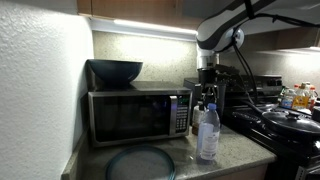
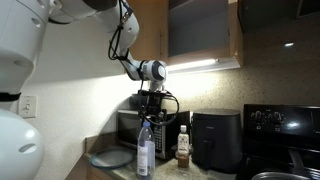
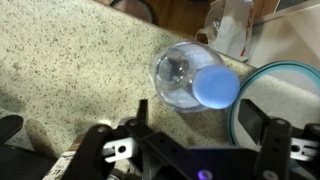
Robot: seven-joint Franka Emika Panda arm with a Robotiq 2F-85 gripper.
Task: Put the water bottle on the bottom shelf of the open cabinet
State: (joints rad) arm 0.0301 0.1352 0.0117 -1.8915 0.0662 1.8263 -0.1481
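My gripper should move over and close around the cap [image 1: 211,107] before it lifts, because the water bottle's cap [image 3: 216,87] is ahead of its open fingers.
The water bottle [image 1: 208,135] is tall, clear and blue-capped, and stands upright on the speckled counter in front of the microwave [image 1: 135,115]. It also shows in an exterior view [image 2: 146,150]. The wrist view looks straight down on it [image 3: 185,72], with its cap just ahead of the jaws. My gripper [image 1: 208,93] is just behind the bottle in both exterior views [image 2: 150,108]. Its fingers are spread wide in the wrist view [image 3: 200,125], with nothing between them. The open cabinet [image 2: 200,30] is on the wall above, and its bottom shelf looks bare.
A dark bowl [image 1: 115,70] sits on the microwave. A round plate [image 1: 140,163] lies on the counter beside the bottle. A shorter brownish bottle [image 2: 183,150] and a black air fryer [image 2: 215,140] stand nearby. A stove with pans [image 1: 290,125] is at the side.
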